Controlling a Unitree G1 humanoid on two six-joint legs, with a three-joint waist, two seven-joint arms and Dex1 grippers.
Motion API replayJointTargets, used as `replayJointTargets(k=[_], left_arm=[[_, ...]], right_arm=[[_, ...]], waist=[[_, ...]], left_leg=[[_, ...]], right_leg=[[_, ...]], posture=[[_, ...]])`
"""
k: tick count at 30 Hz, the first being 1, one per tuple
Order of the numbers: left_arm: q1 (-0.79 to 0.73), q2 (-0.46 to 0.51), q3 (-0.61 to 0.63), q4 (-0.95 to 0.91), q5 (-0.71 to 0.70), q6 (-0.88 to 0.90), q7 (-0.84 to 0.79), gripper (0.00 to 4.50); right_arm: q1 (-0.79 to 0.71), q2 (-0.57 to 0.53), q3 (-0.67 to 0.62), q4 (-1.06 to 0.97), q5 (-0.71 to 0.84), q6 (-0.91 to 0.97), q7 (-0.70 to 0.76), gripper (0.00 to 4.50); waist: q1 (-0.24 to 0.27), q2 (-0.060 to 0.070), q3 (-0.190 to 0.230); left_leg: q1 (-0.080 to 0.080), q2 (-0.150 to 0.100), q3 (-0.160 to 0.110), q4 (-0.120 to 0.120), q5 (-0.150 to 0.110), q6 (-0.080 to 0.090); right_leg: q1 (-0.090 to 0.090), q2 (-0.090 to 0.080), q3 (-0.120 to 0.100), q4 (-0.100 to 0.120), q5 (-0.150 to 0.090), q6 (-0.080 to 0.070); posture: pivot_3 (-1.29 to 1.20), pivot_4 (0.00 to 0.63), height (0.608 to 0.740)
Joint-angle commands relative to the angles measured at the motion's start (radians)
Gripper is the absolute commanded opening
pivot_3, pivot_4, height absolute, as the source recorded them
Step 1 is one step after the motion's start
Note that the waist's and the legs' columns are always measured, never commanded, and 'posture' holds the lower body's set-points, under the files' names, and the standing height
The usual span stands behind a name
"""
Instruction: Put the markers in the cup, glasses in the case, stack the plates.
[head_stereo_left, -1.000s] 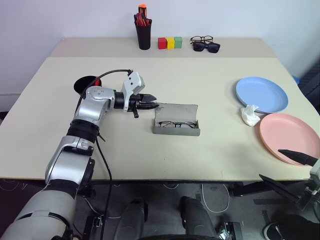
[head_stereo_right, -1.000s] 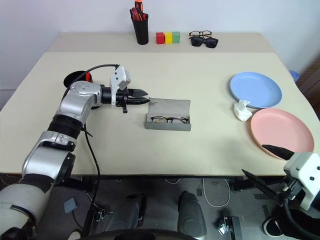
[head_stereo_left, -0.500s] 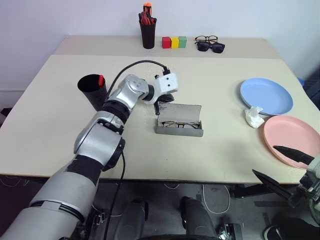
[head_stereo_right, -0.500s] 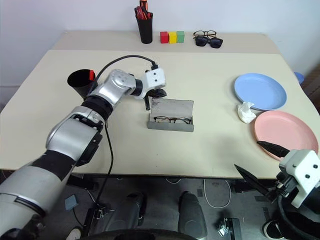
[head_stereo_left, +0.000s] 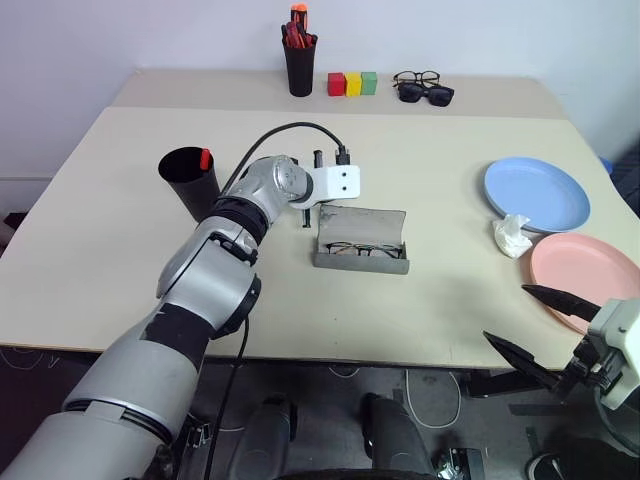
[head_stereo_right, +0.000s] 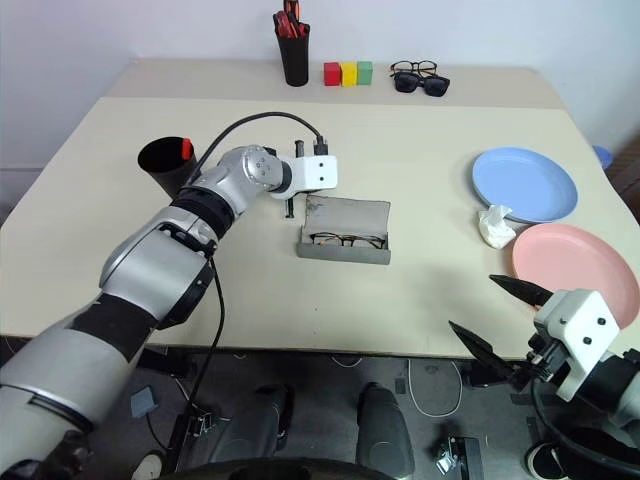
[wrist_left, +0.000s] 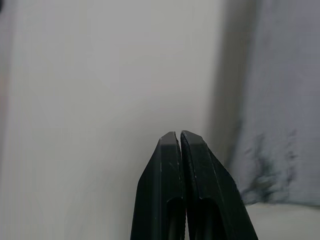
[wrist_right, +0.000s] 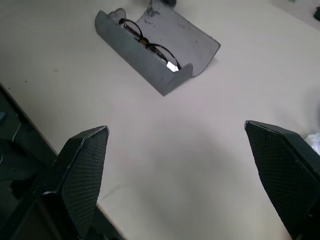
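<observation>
I expect the pink plate (head_stereo_left: 588, 273) to nest over the blue plate (head_stereo_left: 537, 194) and leave just a thin blue edge when I stack them, because both have the same round, shallow shape.
The grey case (head_stereo_left: 365, 221) lies open mid-table, with the wire-framed glasses (head_stereo_left: 358, 249) resting in its tray. My left gripper (head_stereo_left: 305, 220) is shut and empty, pointing down at the table just beside the left end of the case's lid (wrist_left: 280, 125). At the left stands the black cup (head_stereo_left: 187, 180), and a marker's red cap (head_stereo_left: 204, 158) pokes over its rim. The blue plate (head_stereo_left: 537, 192) and the pink plate (head_stereo_left: 590, 275) lie side by side at the right. My right gripper (head_stereo_left: 535, 327) hangs open and empty off the table's front right edge, near the pink plate.
A crumpled white tissue (head_stereo_left: 512, 235) lies between the two plates. Along the back edge stand a black pen holder (head_stereo_left: 299, 60), three coloured blocks (head_stereo_left: 349, 83) and dark sunglasses with a second pair of spectacles (head_stereo_left: 425, 92).
My left gripper swung right and rolled from pointing sideways to pointing down beside the case's lid. The right gripper moved left; the view itself moved a little.
</observation>
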Motion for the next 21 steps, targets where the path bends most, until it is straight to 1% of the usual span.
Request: replayJointTargets(k=[1,4,7,11,17,21], left_arm=[[-0.028,-0.024,0.088,-0.002,-0.084,0.060,-0.174,0.06],[-0.028,-0.017,0.121,-0.005,-0.107,0.101,-0.277,0.06],[-0.035,-0.003,0.161,-0.008,-0.147,0.189,-0.421,0.06],[-0.024,0.007,0.172,-0.027,-0.167,0.261,-0.604,0.06],[0.029,-0.009,0.155,-0.086,-0.177,0.279,-0.766,0.06],[0.080,-0.013,0.136,-0.153,-0.181,0.308,-0.828,0.06]], right_arm=[[-0.014,-0.013,-0.003,0.001,0.003,0.003,-0.010,4.46],[-0.024,-0.015,-0.002,0.002,0.003,0.007,-0.011,4.46],[-0.036,-0.014,0.003,0.004,0.002,0.010,-0.016,4.46],[-0.047,-0.012,0.016,0.019,-0.006,0.004,-0.016,4.46],[-0.063,-0.012,0.030,0.038,-0.007,0.008,-0.017,4.46],[-0.062,-0.005,0.026,0.051,0.002,0.021,-0.022,4.46]], waist=[[-0.001,0.000,0.000],[-0.004,0.000,0.000],[-0.004,0.000,0.000],[-0.004,0.000,0.000],[-0.002,0.001,0.000],[-0.003,0.001,0.000]], left_leg=[[0.000,0.000,0.000,0.000,0.000,0.000],[0.000,0.000,0.000,0.000,0.000,0.000],[0.000,0.000,0.000,0.000,0.000,0.000],[0.001,0.000,0.000,0.001,0.000,0.000],[0.001,0.000,0.000,0.001,0.000,0.000],[0.001,0.000,-0.001,0.002,0.000,0.000]], right_leg=[[0.000,0.000,0.000,0.000,0.000,0.000],[-0.001,0.000,0.000,0.000,0.000,0.000],[-0.001,0.000,0.000,0.002,0.000,0.000],[-0.001,0.000,0.000,0.004,0.000,0.000],[0.000,0.000,0.000,0.004,0.001,-0.002],[0.000,0.000,0.000,0.004,0.003,-0.004]], posture=[[0.00,0.150,0.739],[0.00,0.150,0.739],[0.00,0.150,0.739],[0.00,0.150,0.739],[0.00,0.150,0.739],[0.00,0.150,0.739]])
